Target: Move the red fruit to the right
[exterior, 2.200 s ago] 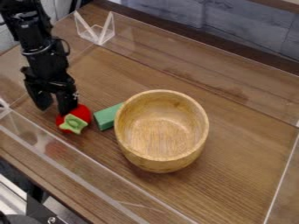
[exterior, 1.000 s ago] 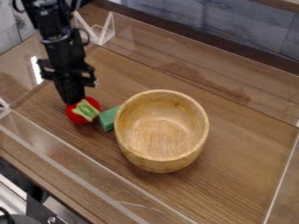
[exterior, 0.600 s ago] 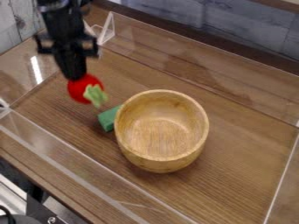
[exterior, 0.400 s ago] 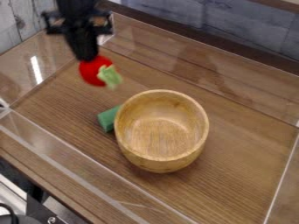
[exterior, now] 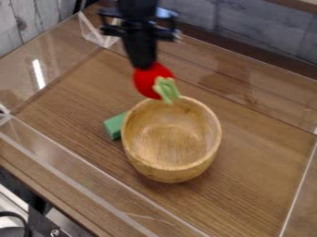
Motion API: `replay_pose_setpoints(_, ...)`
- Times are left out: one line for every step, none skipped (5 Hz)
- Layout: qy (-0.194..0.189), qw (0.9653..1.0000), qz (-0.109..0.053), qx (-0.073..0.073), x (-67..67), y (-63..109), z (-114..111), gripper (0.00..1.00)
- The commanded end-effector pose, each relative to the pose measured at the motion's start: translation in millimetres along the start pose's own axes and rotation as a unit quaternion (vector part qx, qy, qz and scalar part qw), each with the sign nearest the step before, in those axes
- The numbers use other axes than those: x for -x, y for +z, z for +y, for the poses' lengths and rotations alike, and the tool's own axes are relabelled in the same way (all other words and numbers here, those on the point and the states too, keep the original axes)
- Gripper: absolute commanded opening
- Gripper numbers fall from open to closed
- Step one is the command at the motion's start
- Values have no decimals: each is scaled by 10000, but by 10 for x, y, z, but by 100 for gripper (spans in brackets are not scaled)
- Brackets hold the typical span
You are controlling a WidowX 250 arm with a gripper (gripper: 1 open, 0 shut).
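My gripper is holding the red fruit over the wooden bowl's far rim [exterior: 187,100], so it should move the red fruit to the open table [exterior: 238,190] across from the green block before lowering it.
The red fruit [exterior: 152,83], small and round with a light green leaf at its lower right, hangs in the air above the far rim of the wooden bowl [exterior: 173,139]. My black gripper [exterior: 147,65] comes down from above and is shut on the fruit's top. The fruit is well clear of the table. Its fingertips are partly hidden behind the fruit.
A flat green block [exterior: 117,123] lies on the wooden table against the bowl's left side. Clear plastic walls [exterior: 37,65] fence the work area. A clear folded stand [exterior: 89,28] sits at the far left.
The gripper closed on the red fruit beside the green block, lifted it off the table and carried it up and to the right, until it hangs over the bowl's far rim.
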State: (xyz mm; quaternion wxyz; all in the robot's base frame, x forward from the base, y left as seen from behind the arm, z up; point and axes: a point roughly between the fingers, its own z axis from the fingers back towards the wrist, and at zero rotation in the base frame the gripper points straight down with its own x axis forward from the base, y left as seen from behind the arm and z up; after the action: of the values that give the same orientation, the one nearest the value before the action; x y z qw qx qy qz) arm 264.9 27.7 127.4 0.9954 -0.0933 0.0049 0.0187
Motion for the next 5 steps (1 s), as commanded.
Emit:
replay_pose_setpoints(-37,9995,-316,-52,-66,78,-92,0)
replay_pose_setpoints(101,9992,-397,-23,-58,157,10,0)
replay_pose_setpoints(-240,9990,-386,18,23,289,131,0)
replay_pose_setpoints(-675,9972,-320,31,94,310,213,0)
replay_pose_setpoints(-642,9973,-351,42,58,288,78,0)
